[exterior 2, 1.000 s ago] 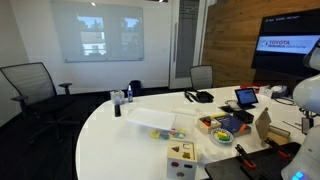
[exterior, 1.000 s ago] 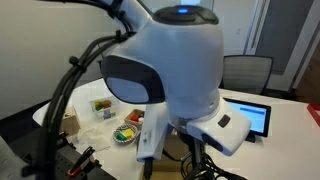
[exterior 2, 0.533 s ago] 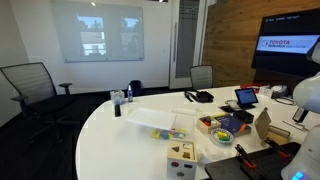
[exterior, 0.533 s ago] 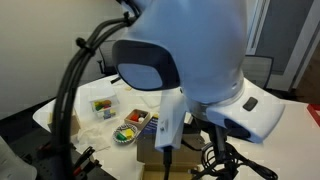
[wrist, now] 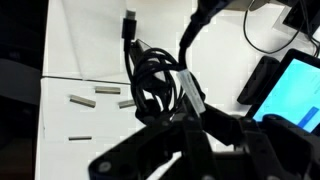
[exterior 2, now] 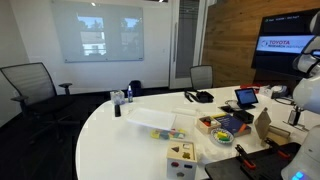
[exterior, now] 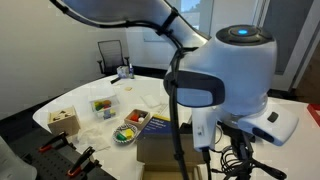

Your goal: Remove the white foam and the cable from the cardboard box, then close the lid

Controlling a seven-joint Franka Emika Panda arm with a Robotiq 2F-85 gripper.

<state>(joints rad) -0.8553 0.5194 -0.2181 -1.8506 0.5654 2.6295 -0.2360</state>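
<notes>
My gripper is holding the black cable (wrist: 153,80), which hangs over open white table (wrist: 216,62), clear of the cardboard box. My gripper should go on down until the coil rests there, then let go.
In the wrist view my gripper (wrist: 186,128) is shut on a coiled black cable (wrist: 150,80) with a white tag, and holds it above the white table (wrist: 85,50). The cable's plug end (wrist: 130,24) hangs free. The brown cardboard box (exterior: 162,152) stands at the table's near edge, below my arm. In an exterior view its lid flap (exterior 2: 263,124) stands upright. The white foam lies on the table at the upper left of the wrist view. My arm's white body (exterior: 232,75) hides the gripper in that exterior view.
A tablet with a blue screen (wrist: 295,90) lies close to the right of the cable. Small grey strips (wrist: 108,90) lie on the table. Bowls and trays of small coloured items (exterior: 130,125), a wooden block toy (exterior 2: 182,155) and office chairs (exterior 2: 25,85) are around.
My arm has swung to the right in the exterior view and uncovered the table behind it. The box and the items on the table have not moved.
</notes>
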